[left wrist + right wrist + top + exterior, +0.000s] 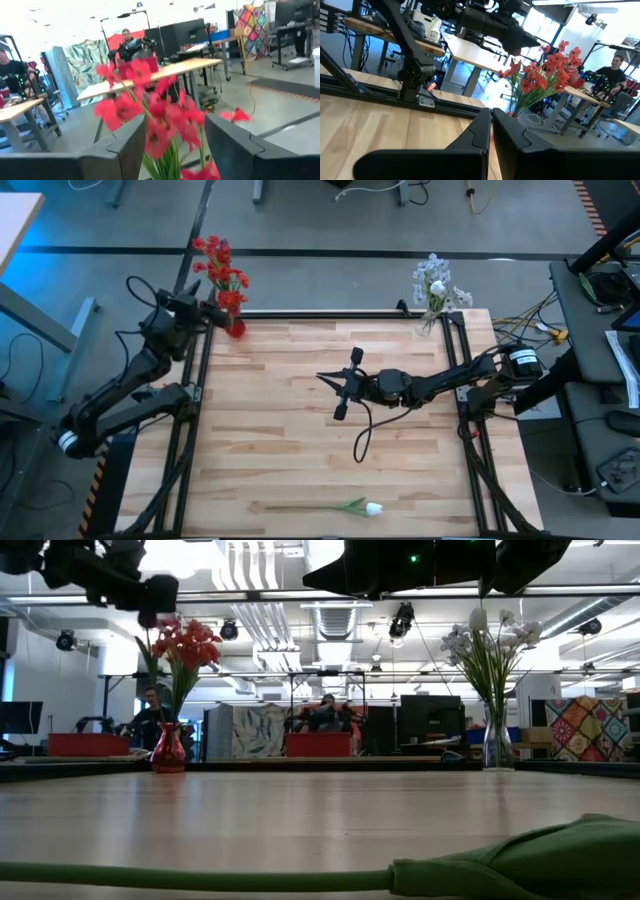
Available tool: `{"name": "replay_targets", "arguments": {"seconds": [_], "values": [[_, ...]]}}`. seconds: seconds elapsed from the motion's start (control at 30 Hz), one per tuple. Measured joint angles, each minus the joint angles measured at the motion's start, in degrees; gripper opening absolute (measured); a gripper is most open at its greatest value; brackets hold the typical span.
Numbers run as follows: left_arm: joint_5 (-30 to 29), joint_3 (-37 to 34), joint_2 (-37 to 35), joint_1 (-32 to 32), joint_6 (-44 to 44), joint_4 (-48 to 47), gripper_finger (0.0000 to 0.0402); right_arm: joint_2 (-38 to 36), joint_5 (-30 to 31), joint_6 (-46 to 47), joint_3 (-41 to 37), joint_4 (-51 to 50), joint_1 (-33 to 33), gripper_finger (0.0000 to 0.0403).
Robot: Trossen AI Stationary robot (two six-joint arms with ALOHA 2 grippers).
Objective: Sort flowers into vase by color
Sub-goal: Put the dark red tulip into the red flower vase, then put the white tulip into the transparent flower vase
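Note:
The red tulip stands in the matching red vase (169,749) between my left gripper's open fingers, so I should continue moving back until they clear the red flowers (189,643).
Bright red flowers (222,270) (185,640) stand with their stems in a small red vase (236,328) (168,750) at the table's far left corner. Pale blue-white sprays (437,280) (490,640) stand in a clear vase (497,745) at the far right corner. One white tulip (373,508) lies flat at the near edge; its green stem (200,878) fills the low view's foreground. My left gripper (218,310) (175,135) is open, its fingers on either side of the red flowers (160,110) without touching them. My right gripper (320,376) (491,120) is shut and empty over the table's middle, pointing left.
Black rails (330,314) run along the table's far and side edges. A cable (362,442) loops from the right arm onto the wood. Bare wood (280,450) lies between the arms and the tulip. People sit at desks in the room beyond.

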Motion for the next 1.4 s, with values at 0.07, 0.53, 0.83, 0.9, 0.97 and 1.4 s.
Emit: {"name": "replay_targets", "arguments": {"seconds": [0.07,0.53,0.83,0.9,0.97,1.4], "values": [[0.18,1.67,-0.82,0.0,0.07,-1.11,0.0186,-0.01,0.0,0.02,0.0,-0.04,0.0,0.0012],[17.55,10.0,-5.14,-1.15,-2.33,-12.26,0.0164,-0.01,0.0,0.73,0.0,-0.08,0.0,0.0012],[35.28,6.52,-8.43,-13.32,-0.34,-12.24,0.0078,-1.09,-0.02,1.89,0.04,-6.05,0.23,0.0012],[35.19,5.38,-8.54,-18.86,1.17,-12.18,0.0061,-2.38,0.01,3.23,0.04,-9.65,0.65,0.0012],[33.92,4.49,-8.07,-25.17,2.74,-12.21,0.0047,-3.69,-0.02,4.31,0.04,-13.1,1.4,0.0012],[6.1,0.92,9.92,-63.24,6.82,-2.59,0.0011,-7.6,0.24,8.25,-1.93,-22.86,6.2,0.0012]]}}
